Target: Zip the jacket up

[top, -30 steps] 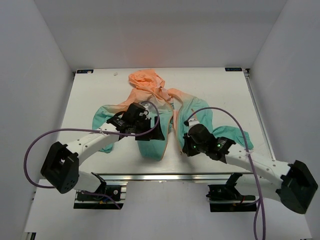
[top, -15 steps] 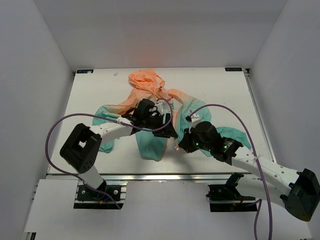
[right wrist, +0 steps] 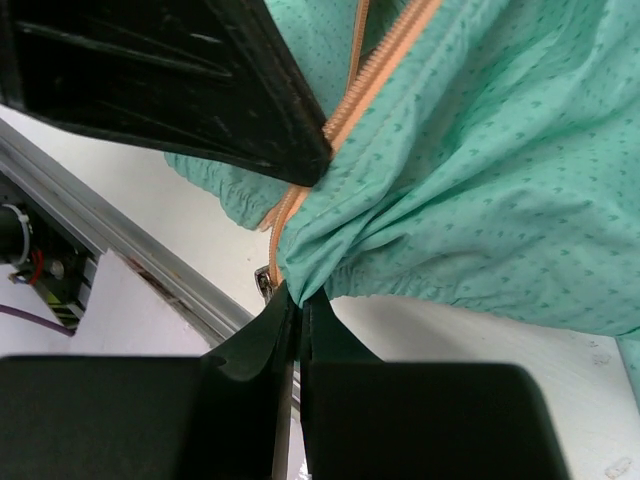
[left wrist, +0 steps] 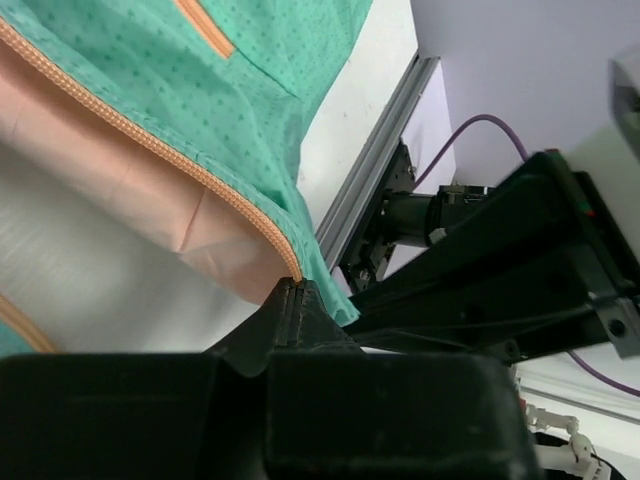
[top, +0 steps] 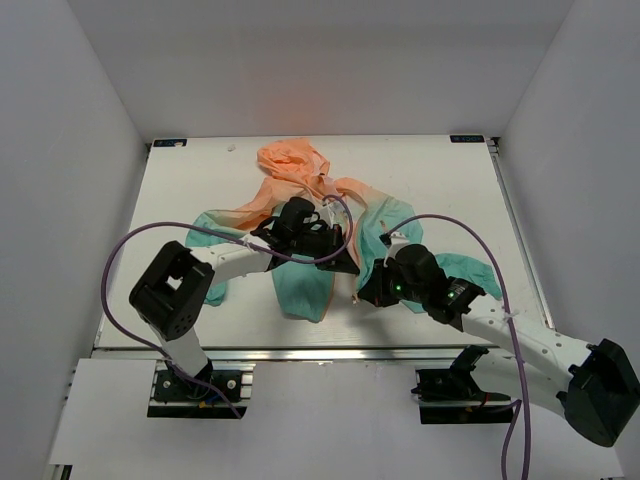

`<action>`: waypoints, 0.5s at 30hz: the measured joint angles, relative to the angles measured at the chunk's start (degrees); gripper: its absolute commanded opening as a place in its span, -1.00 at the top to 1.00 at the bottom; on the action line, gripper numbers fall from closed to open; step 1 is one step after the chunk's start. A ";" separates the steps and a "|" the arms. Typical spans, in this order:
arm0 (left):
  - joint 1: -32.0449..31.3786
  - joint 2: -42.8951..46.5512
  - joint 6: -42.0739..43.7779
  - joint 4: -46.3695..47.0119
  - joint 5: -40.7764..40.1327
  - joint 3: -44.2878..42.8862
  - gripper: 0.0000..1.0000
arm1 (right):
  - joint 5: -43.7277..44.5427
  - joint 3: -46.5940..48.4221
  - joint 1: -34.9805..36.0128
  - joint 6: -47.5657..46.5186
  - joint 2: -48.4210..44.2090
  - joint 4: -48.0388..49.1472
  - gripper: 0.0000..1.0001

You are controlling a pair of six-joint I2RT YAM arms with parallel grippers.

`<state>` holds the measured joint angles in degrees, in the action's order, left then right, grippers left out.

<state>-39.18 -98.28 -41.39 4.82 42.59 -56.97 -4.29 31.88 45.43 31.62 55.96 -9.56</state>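
The other panel's zipper tape (top: 323, 315) lies loose while both my grippers hold the same panel (top: 366, 246). My left gripper should open and take that tape to the slider.
The jacket (top: 300, 170) lies spread on the white table, peach hood at the back and teal front panels toward me, its front undone. My left gripper (top: 347, 266) is between the two panels. In the left wrist view it (left wrist: 291, 288) is shut on the lower end of one panel's orange zipper tape (left wrist: 150, 145). Just to its right my right gripper (top: 362, 296) is shut on the teal hem (right wrist: 330, 250) of the same panel, its tips (right wrist: 298, 292) next to the metal zipper slider (right wrist: 264, 281). The left gripper's black finger (right wrist: 200, 80) hangs just above that hem.
An aluminium rail (top: 330, 352) runs along the table's near edge, just in front of both grippers. Purple cables (top: 120, 270) loop off each arm. White walls enclose the table on the left, right and back.
My left gripper has swung right, off the left teal panel to the gap between the panels, and shut on the zipper edge. The right gripper stayed shut and shifted slightly.
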 measured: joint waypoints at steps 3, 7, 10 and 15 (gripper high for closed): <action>-0.09 0.00 -0.46 0.87 0.35 0.00 0.47 | -0.68 -0.70 -0.72 1.14 -0.22 0.72 1.00; -0.11 0.00 -0.74 0.70 0.39 0.04 -0.26 | -1.09 -0.72 -0.85 1.51 -0.68 0.74 1.00; -0.11 0.00 -0.98 0.04 0.28 0.04 -0.28 | -1.05 -0.72 -0.85 1.51 -1.62 0.72 1.00; -0.37 0.00 -1.09 0.00 0.37 0.07 -0.19 | -1.70 -0.74 -1.07 1.46 -3.23 0.81 1.00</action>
<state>-39.55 -98.28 -42.48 4.82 42.96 -56.90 -6.00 31.14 44.36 33.08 52.73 -8.75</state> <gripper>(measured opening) 0.615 0.026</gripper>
